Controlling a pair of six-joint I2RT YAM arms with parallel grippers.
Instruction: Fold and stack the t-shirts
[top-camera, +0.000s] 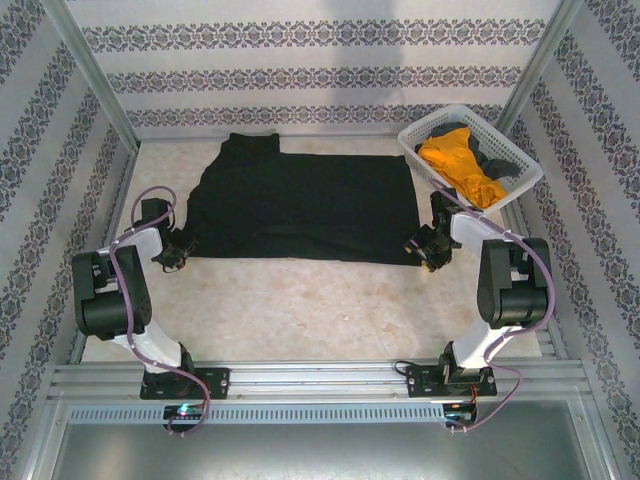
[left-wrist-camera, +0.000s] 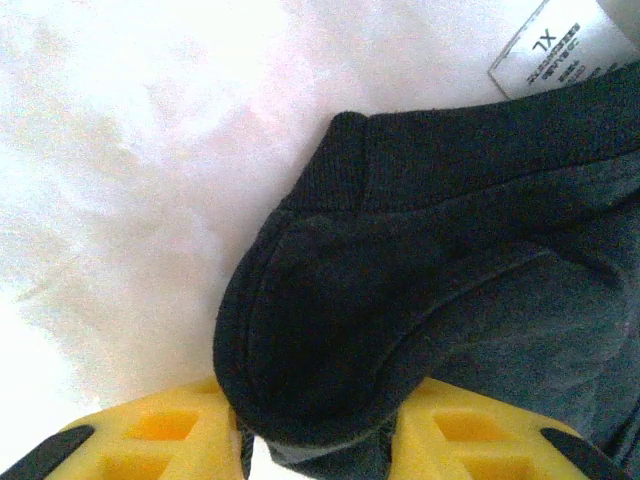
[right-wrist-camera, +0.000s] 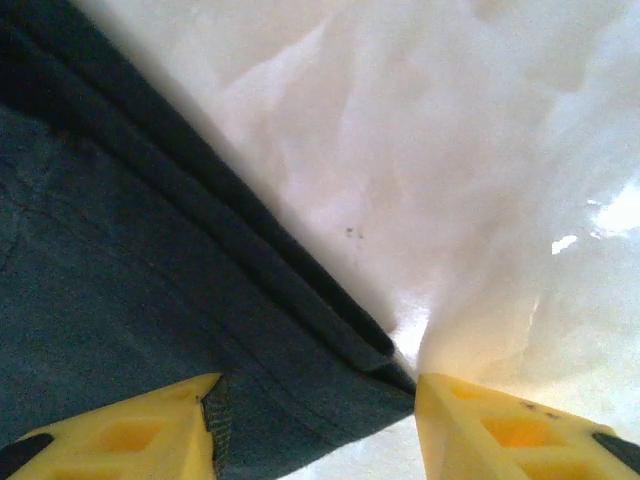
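The robot's left gripper and right gripper should draw the t-shirt's near corners (top-camera: 197, 250) toward the arm bases before folding, because the black t-shirt lies close to the back wall.
A large black t-shirt (top-camera: 300, 205) lies spread flat across the middle of the table. My left gripper (top-camera: 178, 252) is at its near-left corner. In the left wrist view the yellow fingers (left-wrist-camera: 150, 435) press on a rounded bunch of the black cloth (left-wrist-camera: 330, 330), with the collar and a white XL label (left-wrist-camera: 560, 45) beyond. My right gripper (top-camera: 432, 252) is at the near-right corner. It stands part open, and the hemmed corner of the shirt (right-wrist-camera: 330, 390) lies between its fingers on the table. An orange-yellow t-shirt (top-camera: 460, 160) and a dark one (top-camera: 502, 165) lie in the basket.
The white lattice basket (top-camera: 455, 108) stands at the back right corner, just beyond the right arm. Patterned walls and metal posts close in the table on three sides. Bare table (top-camera: 300, 310) stretches between the shirt's near edge and the arm bases.
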